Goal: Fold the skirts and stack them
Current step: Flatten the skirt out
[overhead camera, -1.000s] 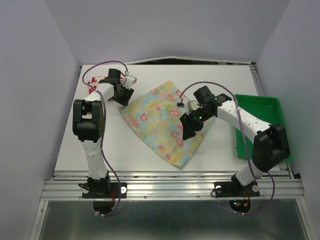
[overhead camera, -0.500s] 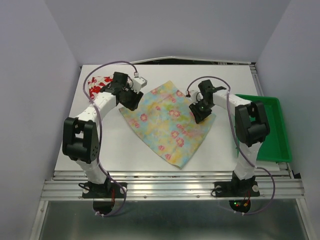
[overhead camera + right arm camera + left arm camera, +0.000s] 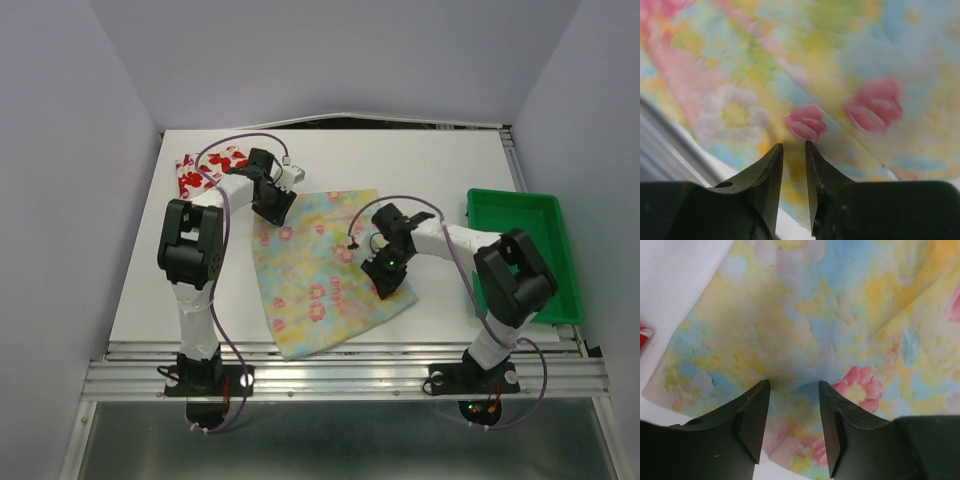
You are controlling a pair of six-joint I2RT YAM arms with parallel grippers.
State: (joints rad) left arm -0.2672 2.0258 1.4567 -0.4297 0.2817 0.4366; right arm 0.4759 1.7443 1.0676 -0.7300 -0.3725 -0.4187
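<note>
The left gripper's open fingers are on flat cloth inside the skirt's edge (image 3: pixel 795 382), so the left gripper should move back out to the skirt's far corner (image 3: pixel 652 390) and pinch there before folding.
The pale yellow skirt (image 3: pixel 310 285) with pastel flowers lies spread flat mid-table. My left gripper (image 3: pixel 277 207) rests on its far left corner. The left wrist view shows that gripper (image 3: pixel 793 385) open, fingertips down on the skirt (image 3: pixel 830 315) with flat cloth between them. My right gripper (image 3: pixel 385 280) sits on the skirt's right edge. In its wrist view the right gripper (image 3: pixel 793 146) has its jaws drawn narrow around a small ridge of the skirt (image 3: pixel 865 60). The white skirt with red flowers (image 3: pixel 203 170) lies bunched at the far left corner, beyond the left arm.
A green plastic tray (image 3: pixel 545 215) stands at the table's right edge, just right of the right arm. The table's metal front rail (image 3: pixel 340 375) runs close below the skirt's near corner. A sliver of red print (image 3: pixel 644 335) shows at the left wrist view's edge.
The yellow skirt has swung round and slid toward the front edge. My right gripper came nearer along its right edge and narrowed its jaws. The left gripper shifted slightly right.
</note>
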